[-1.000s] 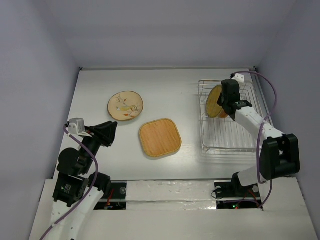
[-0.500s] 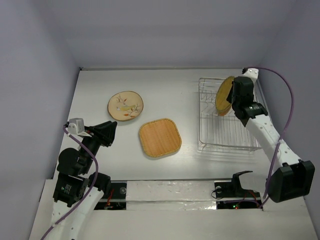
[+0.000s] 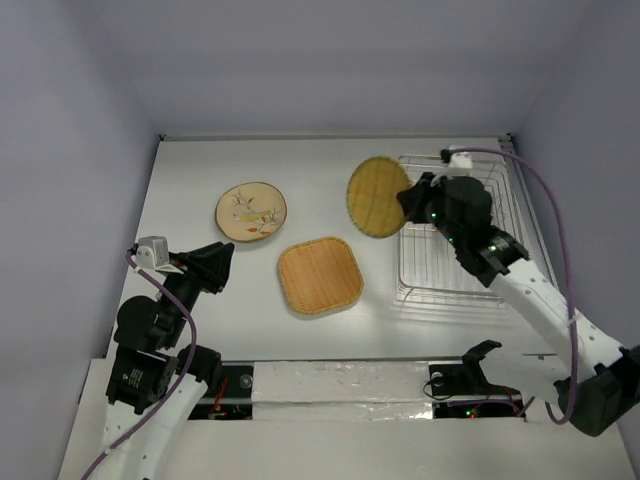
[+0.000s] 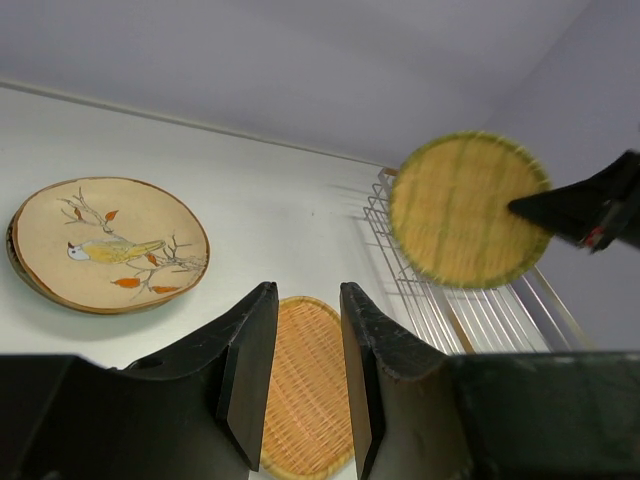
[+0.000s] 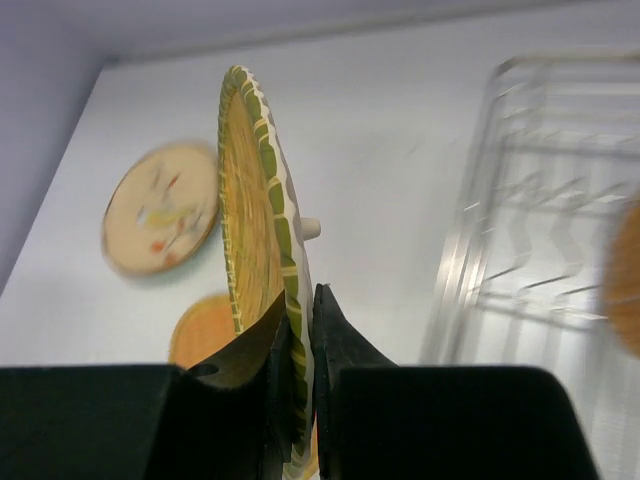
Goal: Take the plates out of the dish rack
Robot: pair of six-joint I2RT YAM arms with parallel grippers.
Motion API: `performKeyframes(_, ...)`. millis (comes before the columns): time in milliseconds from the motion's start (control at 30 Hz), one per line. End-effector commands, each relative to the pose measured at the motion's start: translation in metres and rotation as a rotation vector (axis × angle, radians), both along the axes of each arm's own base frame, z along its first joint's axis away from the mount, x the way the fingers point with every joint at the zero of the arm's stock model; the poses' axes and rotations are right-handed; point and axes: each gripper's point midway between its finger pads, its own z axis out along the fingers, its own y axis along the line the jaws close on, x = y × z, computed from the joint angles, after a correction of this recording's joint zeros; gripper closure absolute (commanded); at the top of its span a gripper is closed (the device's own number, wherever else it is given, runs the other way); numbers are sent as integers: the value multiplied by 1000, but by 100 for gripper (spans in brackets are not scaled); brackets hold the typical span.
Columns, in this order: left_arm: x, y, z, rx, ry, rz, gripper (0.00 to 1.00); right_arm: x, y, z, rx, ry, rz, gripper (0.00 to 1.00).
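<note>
The yellow plate [image 3: 377,197] is hanging face up and clear of the dish rack, so the robot's right gripper goes on carrying it until it sits on the empty tan plate [image 3: 320,275].
My right gripper [image 3: 404,201] [image 5: 303,300] is shut on the rim of a round woven yellow plate with a green edge [image 3: 377,196] [image 5: 255,200] [image 4: 468,208]. The plate hangs on edge in the air just left of the silver wire dish rack [image 3: 455,250] [image 5: 540,200] [image 4: 450,310]. A cream plate with a bird motif [image 3: 251,211] [image 4: 108,243] and a tan woven rounded-square plate [image 3: 320,275] [image 4: 305,385] lie flat on the table. My left gripper [image 3: 215,268] [image 4: 308,292] hovers near the front left, open a little, nothing between its fingers.
An orange blur [image 5: 627,275] shows at the right edge of the right wrist view, beside the rack's bars; I cannot tell what it is. Walls enclose the white table [image 3: 330,170] at the back and both sides.
The right arm lifted the yellow woven plate out of the rack and swung it left, past the rack's left side. The left arm has not moved.
</note>
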Motion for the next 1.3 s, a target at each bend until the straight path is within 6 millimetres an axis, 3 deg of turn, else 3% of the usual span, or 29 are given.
performKeyframes(0,2,0,11,-10,-35,1,71,-21,78,-25,166,76,268,100)
performKeyframes(33,2,-1,10,-9,-34,0,71,-27,97,-21,209,51,320,100)
performKeyframes(67,2,0,11,-10,-35,1,71,-31,108,-29,227,73,348,100)
performKeyframes(100,2,0,11,-10,-35,3,71,-32,120,-50,236,131,358,100)
performKeyframes(167,3,0,10,-9,-32,3,71,-42,145,-58,271,145,398,100)
performKeyframes(200,3,0,11,-10,-34,3,71,-42,152,-78,287,196,382,100)
performKeyframes(233,2,0,11,-10,-34,3,71,-42,158,-77,324,186,383,100)
performKeyframes(300,3,0,10,-8,-33,3,71,-47,167,-91,391,233,367,100)
performKeyframes(467,2,-1,10,-9,-34,0,71,-45,164,-139,461,296,285,99)
performKeyframes(533,2,-1,10,-9,-34,-2,71,-45,163,-150,463,317,269,93)
performKeyframes(600,2,-1,11,-10,-35,-2,71,-45,161,-166,431,346,246,81)
performKeyframes(633,2,-1,11,-10,-37,-2,71,-45,160,-171,420,357,244,71)
performKeyframes(700,1,0,11,-11,-38,-2,71,-45,159,-178,381,371,237,61)
performKeyframes(733,1,0,12,-12,-41,-2,71,-47,155,-185,349,390,228,48)
performKeyframes(867,0,0,12,-13,-44,-2,71,-46,143,-185,251,382,187,23)
performKeyframes(900,0,0,12,-12,-43,-2,71,-41,139,-173,230,345,172,20)
performKeyframes(967,-1,0,13,-14,-45,-2,71,-42,128,-174,160,357,142,12)
performKeyframes(1100,-1,1,14,-16,-49,1,71,-27,105,-160,12,307,49,5)
performKeyframes(1233,-2,1,14,-17,-52,1,71,-21,91,-144,-106,286,14,7)
performKeyframes(1267,-2,1,15,-17,-57,1,71,-18,90,-130,-95,255,12,8)
